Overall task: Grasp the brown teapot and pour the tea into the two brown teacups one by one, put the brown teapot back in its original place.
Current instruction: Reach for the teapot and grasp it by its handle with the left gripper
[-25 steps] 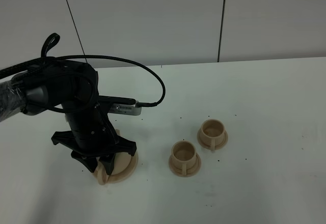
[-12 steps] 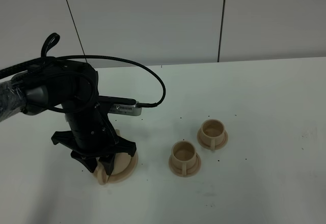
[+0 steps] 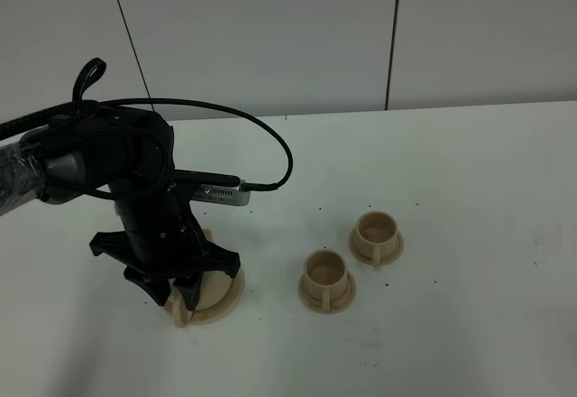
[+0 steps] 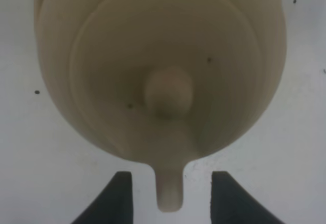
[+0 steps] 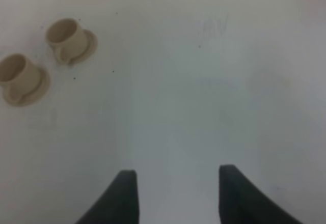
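Observation:
The flat disc's rim sticks out under the brown teapot as a separate plate. The disc will stay behind when I pick up the teapot.
The brown teapot fills the left wrist view from above, with its lid knob in the middle. Its loop handle points between the two dark fingers of my left gripper, which is open and touches neither side of it. In the exterior high view the left gripper hangs over the teapot and hides most of it. The teapot sits on its original place, the flat disc. The two brown teacups stand on saucers to the right. My right gripper is open above bare table.
The white table stretches to the right and behind the cups. A black cable loops from the left arm above the teapot. In the right wrist view both teacups sit far from the fingers.

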